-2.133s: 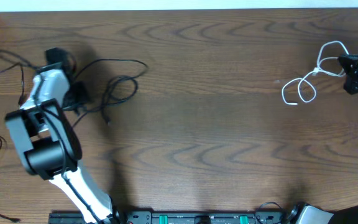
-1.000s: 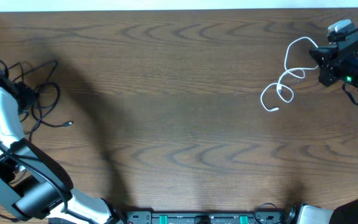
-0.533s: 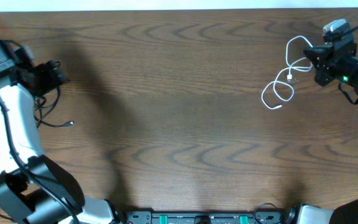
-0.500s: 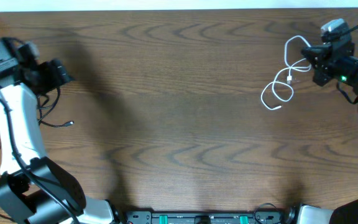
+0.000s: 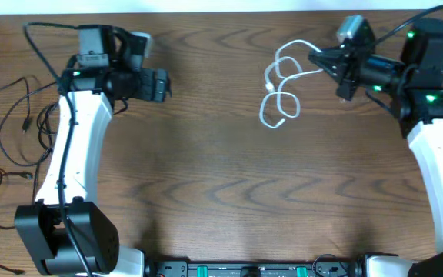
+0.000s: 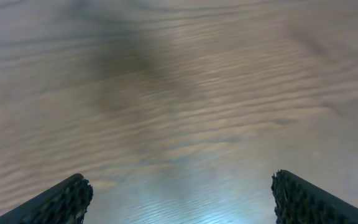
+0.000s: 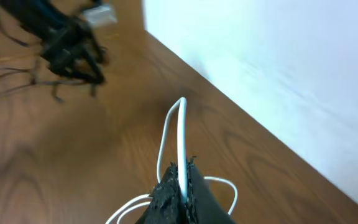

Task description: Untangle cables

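The white cable (image 5: pixel 281 51) extends over open wood beyond my right gripper's fingertips, so my left gripper should keep moving toward the cable and close beside those fingertips.
The short white cable (image 5: pixel 280 104) hangs in loops from my right gripper (image 5: pixel 316 54), which is shut on it at the back right of the table. In the right wrist view the white cable (image 7: pixel 181 134) rises from between the closed fingertips of that gripper (image 7: pixel 180 169). Several thin black cables (image 5: pixel 15 123) lie spread along the table's left edge, also seen as black cables (image 7: pixel 8 81) far off in the right wrist view. My left gripper (image 5: pixel 164 84) is open and empty, well to the right of them. In the left wrist view that gripper (image 6: pixel 182 202) shows only bare wood between its fingers (image 6: pixel 64 200).
The wooden table (image 5: pixel 221 177) ends at a white wall at the back (image 7: pixel 278 68). My left arm (image 5: pixel 71 154) reaches up the left side beside the black cables. A black rail (image 5: pixel 252 269) runs along the front edge.
My left gripper has swung right, away from the black cables, and opened. My right gripper has carried the white cable left toward the table's middle.
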You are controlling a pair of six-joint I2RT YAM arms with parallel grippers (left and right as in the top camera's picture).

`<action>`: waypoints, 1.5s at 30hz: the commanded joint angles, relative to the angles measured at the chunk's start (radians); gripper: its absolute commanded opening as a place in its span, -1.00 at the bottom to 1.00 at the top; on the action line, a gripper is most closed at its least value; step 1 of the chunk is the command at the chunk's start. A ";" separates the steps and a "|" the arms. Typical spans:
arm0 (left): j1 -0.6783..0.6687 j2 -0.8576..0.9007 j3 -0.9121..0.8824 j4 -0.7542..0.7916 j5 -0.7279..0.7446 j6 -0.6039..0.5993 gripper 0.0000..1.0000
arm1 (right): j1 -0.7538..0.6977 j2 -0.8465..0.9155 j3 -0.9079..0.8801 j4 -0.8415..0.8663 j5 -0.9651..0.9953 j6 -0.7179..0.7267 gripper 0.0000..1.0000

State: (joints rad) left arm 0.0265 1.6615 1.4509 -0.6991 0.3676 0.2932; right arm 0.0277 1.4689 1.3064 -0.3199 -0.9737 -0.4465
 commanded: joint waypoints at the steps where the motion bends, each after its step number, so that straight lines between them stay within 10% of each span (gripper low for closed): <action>1: -0.041 -0.002 0.019 0.005 0.084 0.057 0.87 | 0.066 0.000 0.003 0.014 -0.035 0.031 -0.98; 20: -0.054 -0.003 0.019 0.023 1.087 0.528 0.88 | 0.132 0.030 0.003 0.011 -0.103 0.031 -0.98; 45: -0.208 -0.003 0.019 0.046 1.033 0.541 0.92 | 0.195 0.054 0.003 0.039 -0.189 0.031 -0.98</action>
State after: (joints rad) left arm -0.1467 1.6615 1.4509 -0.6548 1.3930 0.8196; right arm 0.1951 1.5158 1.3064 -0.2832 -1.1305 -0.4263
